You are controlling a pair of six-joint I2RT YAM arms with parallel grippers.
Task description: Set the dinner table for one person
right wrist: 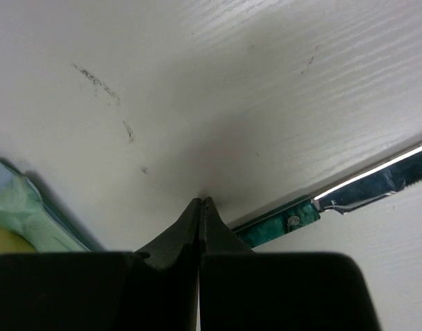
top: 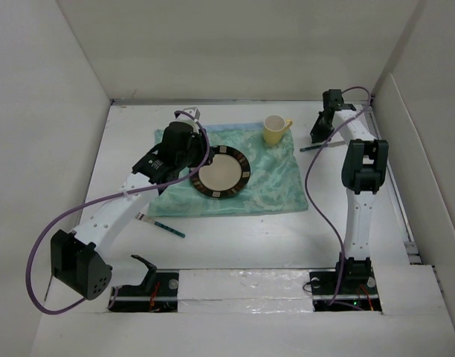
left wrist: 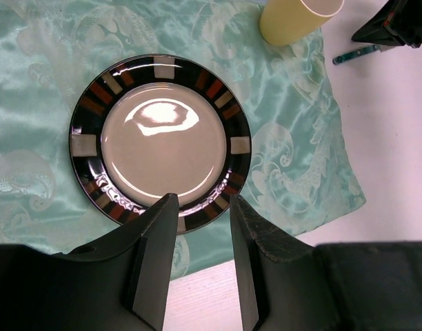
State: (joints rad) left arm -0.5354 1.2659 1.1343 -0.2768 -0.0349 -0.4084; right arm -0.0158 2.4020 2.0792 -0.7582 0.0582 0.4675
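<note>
My right gripper needs to turn the knife [right wrist: 380,189], which lies crooked to the gripper's fingers, by pushing its green handle [right wrist: 283,226] round with the fingers shut. Then the gripper should open to grip it.
On the white dinner table [top: 235,238] lies a mint-green placemat [top: 276,182] with a dark-rimmed plate [top: 221,172] and a yellow mug [top: 275,129] on it. My left gripper [top: 189,172] hovers at the plate's left rim. It is open, and in the left wrist view nothing sits between the fingers [left wrist: 156,241] above the plate [left wrist: 159,138]. My right gripper [right wrist: 201,201] is shut, its tips down on the tabletop beside the green handle of a knife [right wrist: 280,221]. That knife [top: 324,146] lies right of the placemat.
A second green-handled utensil [top: 162,224] lies on the table in front of the placemat's left corner. White panels wall the table on three sides. A purple cable [top: 317,201] loops beside the right arm.
</note>
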